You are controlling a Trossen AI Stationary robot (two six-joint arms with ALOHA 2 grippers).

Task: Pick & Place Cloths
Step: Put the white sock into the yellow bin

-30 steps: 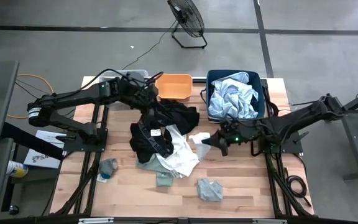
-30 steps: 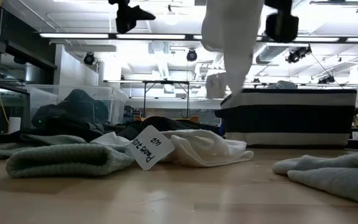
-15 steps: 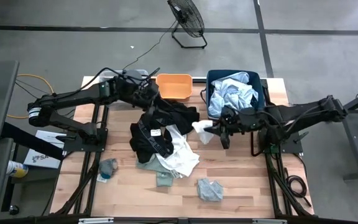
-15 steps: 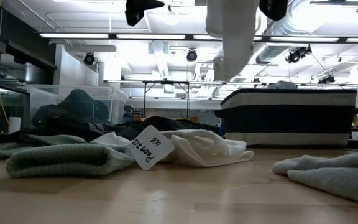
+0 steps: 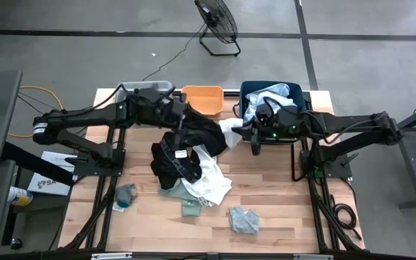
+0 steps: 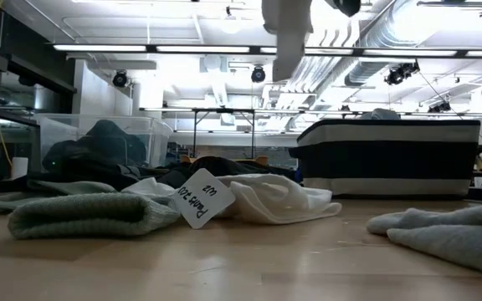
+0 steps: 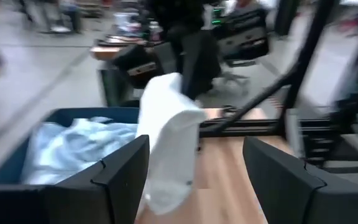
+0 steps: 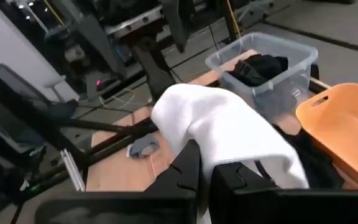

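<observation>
The white cloth [image 7: 165, 102] droops in a narrow length [image 7: 173, 162], so it will stay a slim sock shape when I carry it with my left gripper.
My right gripper [image 5: 250, 136] is shut on a small white cloth [image 5: 230, 128], above the table between the black cloth pile [image 5: 193, 141] and the navy bin [image 5: 274, 108]. That cloth hangs at the top of the low view [image 6: 287, 33] and shows in the left wrist view [image 7: 166, 143]. My left gripper [image 5: 186, 115] is open above the far part of the black pile, near the orange bin [image 5: 202, 100], touching nothing. Black, white [image 5: 208, 180] and grey-green cloths [image 5: 244, 219] lie on the table. Pale blue cloth [image 5: 269, 112] fills the navy bin. My right gripper pinches the white cloth between its two fingers [image 8: 185, 171] at a bunched part [image 8: 211, 149]; one layer or several, I cannot tell. The fingers come roughly level from the table's right. The cloth is lifted clear and droops slack beyond and below the fingertips.
A clear bin [image 5: 144, 88] holding dark cloth stands at the far left, next to the orange bin. Small grey-green pieces [image 5: 125, 193] lie near the left edge, and a paper tag [image 6: 197, 196] sits on the pile. The arms' bases flank the table; bare wood shows at the near edge.
My right gripper has risen and moved toward the table's far edge, toward the navy bin, carrying the white cloth, which now hangs higher and well clear of the pile. My left gripper has shifted a little toward the right.
</observation>
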